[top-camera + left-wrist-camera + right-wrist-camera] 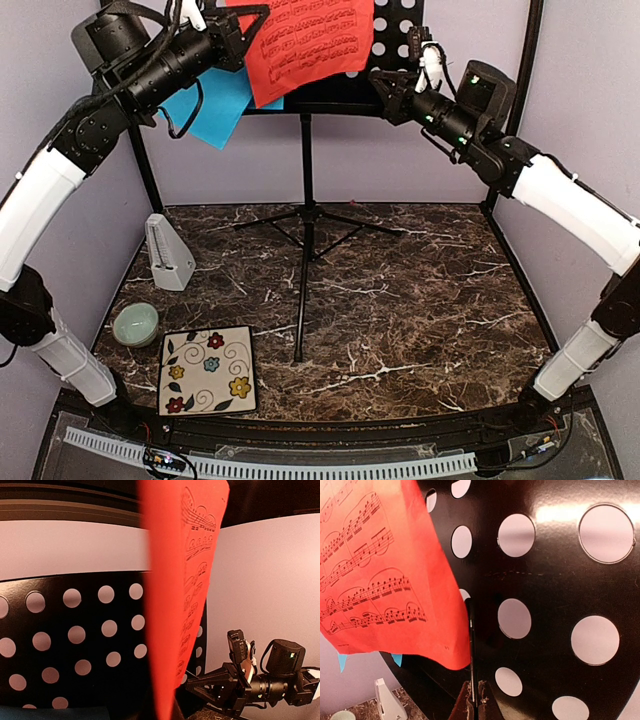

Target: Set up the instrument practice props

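Note:
I see that the red sheet's edge [462, 636] slants short of the thin black arm in my right gripper, so next I swing the sheet back with my left gripper, square behind that arm [472, 622].
The black perforated music stand [305, 200] rises on tripod legs at the table's middle back. A red sheet of music [305, 40] hangs in front of its desk, and my left gripper [238, 38] is shut on the sheet's upper left edge. The left wrist view shows the red sheet [172, 605] edge-on, running down into the jaws at my left gripper [165, 714]. A blue sheet [210, 105] hangs behind the left arm. My right gripper [380, 82] is shut on a thin black rod with a knobbed tip [472, 645], fingertips [464, 702] pressed either side. The whitish metronome [168, 252] stands at left.
A pale green bowl [135, 324] and a square floral tile [207, 370] lie at the near left. The tripod legs [300, 300] spread across the marble tabletop. Black frame posts [145, 170] rise at the back corners.

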`<control>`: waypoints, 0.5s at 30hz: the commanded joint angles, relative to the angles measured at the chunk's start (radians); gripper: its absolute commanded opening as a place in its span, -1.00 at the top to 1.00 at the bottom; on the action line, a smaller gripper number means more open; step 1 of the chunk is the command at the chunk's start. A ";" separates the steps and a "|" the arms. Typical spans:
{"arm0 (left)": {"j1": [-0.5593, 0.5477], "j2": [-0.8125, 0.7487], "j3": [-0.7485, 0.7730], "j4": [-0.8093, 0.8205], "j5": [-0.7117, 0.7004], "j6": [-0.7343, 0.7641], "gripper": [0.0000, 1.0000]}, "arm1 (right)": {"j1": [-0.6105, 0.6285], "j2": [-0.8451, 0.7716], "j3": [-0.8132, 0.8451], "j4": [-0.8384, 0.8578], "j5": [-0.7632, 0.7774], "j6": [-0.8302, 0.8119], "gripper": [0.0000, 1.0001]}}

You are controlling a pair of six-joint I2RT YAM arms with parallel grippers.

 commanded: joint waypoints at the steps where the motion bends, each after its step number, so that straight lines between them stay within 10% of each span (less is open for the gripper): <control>1: 0.029 0.019 0.053 -0.025 0.034 -0.026 1.00 | 0.005 -0.055 -0.055 0.124 -0.026 -0.047 1.00; 15: 0.046 0.021 0.070 -0.024 -0.088 -0.021 1.00 | 0.005 -0.074 -0.120 0.195 0.013 -0.057 1.00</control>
